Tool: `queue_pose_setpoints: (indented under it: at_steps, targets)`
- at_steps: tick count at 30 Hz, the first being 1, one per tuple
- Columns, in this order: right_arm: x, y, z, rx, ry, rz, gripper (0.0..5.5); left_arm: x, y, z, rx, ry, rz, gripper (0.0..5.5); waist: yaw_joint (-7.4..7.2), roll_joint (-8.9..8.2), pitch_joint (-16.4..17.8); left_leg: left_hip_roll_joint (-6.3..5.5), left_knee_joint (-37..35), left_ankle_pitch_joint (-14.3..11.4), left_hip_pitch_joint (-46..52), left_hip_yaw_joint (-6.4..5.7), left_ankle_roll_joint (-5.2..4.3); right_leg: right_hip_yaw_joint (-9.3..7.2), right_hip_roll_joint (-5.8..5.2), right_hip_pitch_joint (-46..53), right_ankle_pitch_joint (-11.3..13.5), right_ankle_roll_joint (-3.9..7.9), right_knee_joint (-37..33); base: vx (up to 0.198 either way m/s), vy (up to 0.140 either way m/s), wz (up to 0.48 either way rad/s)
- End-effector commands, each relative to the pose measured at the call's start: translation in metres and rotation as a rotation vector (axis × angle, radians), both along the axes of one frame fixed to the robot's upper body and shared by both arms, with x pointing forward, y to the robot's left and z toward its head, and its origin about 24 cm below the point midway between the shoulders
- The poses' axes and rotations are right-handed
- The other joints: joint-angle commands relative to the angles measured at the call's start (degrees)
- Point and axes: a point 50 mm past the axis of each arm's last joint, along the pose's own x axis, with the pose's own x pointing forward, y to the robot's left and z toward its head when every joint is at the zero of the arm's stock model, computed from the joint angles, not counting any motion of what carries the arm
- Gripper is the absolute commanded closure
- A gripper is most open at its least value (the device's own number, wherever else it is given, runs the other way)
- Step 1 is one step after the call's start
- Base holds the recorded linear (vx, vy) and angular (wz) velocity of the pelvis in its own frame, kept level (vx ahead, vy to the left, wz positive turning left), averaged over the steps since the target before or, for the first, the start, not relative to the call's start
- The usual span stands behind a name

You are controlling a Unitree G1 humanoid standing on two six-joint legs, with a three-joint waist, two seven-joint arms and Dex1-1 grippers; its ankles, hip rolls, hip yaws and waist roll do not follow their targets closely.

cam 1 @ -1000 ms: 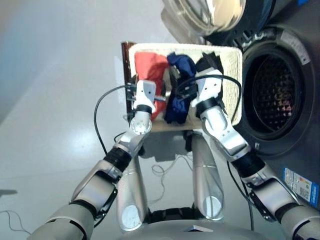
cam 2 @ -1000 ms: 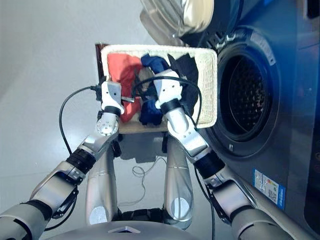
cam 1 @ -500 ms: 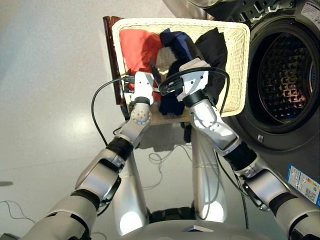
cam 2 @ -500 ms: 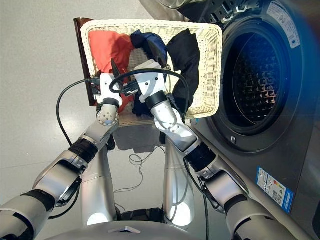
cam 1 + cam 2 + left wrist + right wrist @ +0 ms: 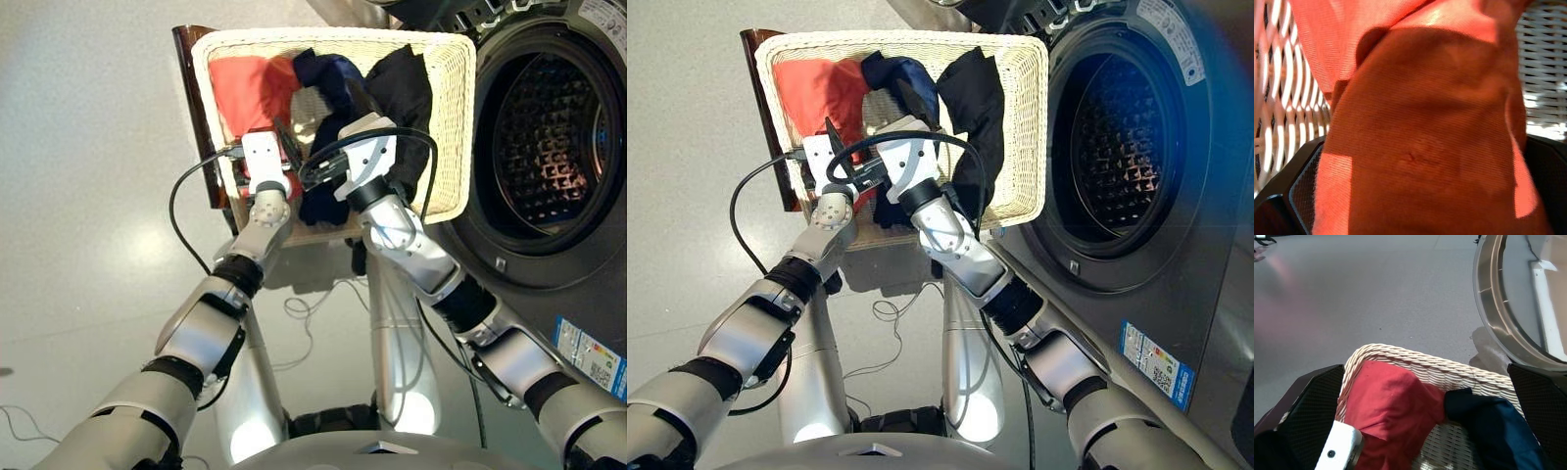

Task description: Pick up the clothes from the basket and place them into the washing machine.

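Only red cloth is between the fingers of my left gripper, so I expect the red garment to come up by itself when I lift.
The cream-white basket (image 5: 453, 117) stands in front of me, beside the washing machine's open drum mouth (image 5: 549, 137). In it lie the coral-red garment (image 5: 245, 88), the navy one (image 5: 328, 73) and the black one (image 5: 404, 88). My left gripper (image 5: 284, 139) is at the basket's near left. It is open, and the coral-red cloth (image 5: 1420, 122) fills the space between its pads (image 5: 1298, 196). My right gripper (image 5: 323, 166) hovers over the navy garment in the middle. It is open, with nothing between its fingers (image 5: 1312, 401).
A dark brown board (image 5: 196, 98) runs along the basket's left side. The machine's glass door (image 5: 1528, 298) hangs open beyond the basket. Black cables (image 5: 181, 211) loop from both wrists. Grey floor (image 5: 88, 196) lies to the left. A sticker (image 5: 588, 352) marks the machine's front.
The whole view has tilted and shifted. My right gripper has moved from the black garment's side toward the basket's middle, over the navy cloth. My left gripper stays at the coral-red garment.
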Motion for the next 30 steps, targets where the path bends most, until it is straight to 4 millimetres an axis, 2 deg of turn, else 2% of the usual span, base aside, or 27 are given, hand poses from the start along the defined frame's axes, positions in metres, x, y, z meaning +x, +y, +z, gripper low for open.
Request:
queue_pose_setpoints:
  at_steps: [1,2,3,9,10,14,19,21,24,27,30]
  targets:
    - [-0.027,0.007,0.031,0.132,-0.125,0.149,0.00,0.002,-0.018,0.001,-0.034,0.012,-0.041,0.00,-0.10,0.88,-0.4,0.39,6.9,-8.4,1.3,-2.62,-1.99,1.11,-0.26,-1.2,-1.2,2.72,1.2,0.000,0.000,0.000]
    - [-0.027,0.008,0.030,0.133,-0.116,0.154,0.00,0.002,-0.018,0.001,-0.038,0.015,-0.041,3.26,-0.09,0.92,-0.4,0.43,6.9,-8.4,1.4,-2.54,-2.00,1.06,-0.32,-1.1,-1.2,2.71,1.2,0.000,0.000,0.000]
    - [-0.026,0.008,0.029,0.134,-0.107,0.158,0.00,0.002,-0.019,0.002,-0.038,0.012,-0.046,5.50,-0.03,0.97,-0.4,0.38,6.9,-8.4,1.4,-2.46,-1.99,1.08,-0.34,-1.1,-1.1,2.71,1.2,0.000,0.000,0.000]
    - [-0.021,0.003,0.024,0.131,-0.058,0.162,0.00,0.000,-0.021,0.001,-0.027,0.002,-0.071,5.50,0.10,1.15,-0.4,0.17,5.4,-7.7,3.2,-2.00,-2.12,1.32,-0.41,0.5,-0.6,2.55,0.1,-0.017,0.001,0.000]
    - [-0.019,0.000,0.026,0.147,-0.058,0.153,0.00,-0.001,-0.022,0.007,-0.022,-0.028,-0.079,5.50,0.10,1.15,-0.4,-0.03,4.0,-5.3,2.6,-1.73,-1.81,1.40,-0.41,-0.2,1.7,2.30,-1.3,-0.098,0.002,0.005]
    - [-0.016,-0.018,0.019,0.176,-0.022,0.107,0.00,-0.009,-0.021,0.012,0.023,-0.099,-0.118,5.50,0.27,1.36,-0.4,-0.53,0.4,-4.2,6.4,-0.93,-1.94,1.23,-0.45,3.4,2.4,2.32,-4.2,-0.022,0.001,0.002]
    - [-0.013,-0.052,0.014,0.217,-0.009,0.008,0.00,-0.030,-0.011,0.024,0.094,-0.253,-0.168,5.50,0.97,1.61,-0.4,-1.73,-7.4,-1.9,14.4,0.72,-2.16,0.87,-0.51,10.9,4.2,2.66,-10.6,0.039,0.009,0.059]
    - [-0.015,-0.060,0.014,0.233,-0.009,0.013,0.00,-0.037,-0.011,0.022,0.116,-0.282,-0.188,5.50,1.18,1.42,-0.4,-2.28,-10.4,-1.1,18.0,1.31,-2.08,0.80,-0.60,14.5,5.1,2.90,-13.7,0.077,0.008,0.015]
    - [-0.017,-0.078,0.011,0.235,0.000,-0.009,0.00,-0.053,-0.005,0.033,0.188,-0.392,-0.235,5.50,1.86,1.50,-0.4,-3.30,-15.5,0.2,24.6,2.17,-1.84,0.80,-0.95,20.8,6.3,3.54,-18.2,0.100,0.019,-0.066]
    - [-0.019,-0.087,0.006,0.246,0.033,0.006,0.00,-0.068,0.002,0.041,0.219,-0.473,-0.268,5.50,2.47,1.45,-0.4,-4.14,-19.9,1.3,30.9,2.69,-1.62,0.35,-1.23,26.8,7.2,4.04,-22.0,0.104,0.016,0.003]
    - [-0.020,-0.088,0.000,0.259,0.121,0.083,0.00,-0.081,0.007,0.048,0.249,-0.530,-0.299,5.50,3.31,1.07,-0.4,-4.97,-23.8,2.3,36.6,3.44,-1.64,0.05,-1.40,32.3,8.3,4.44,-25.8,0.081,0.011,0.041]
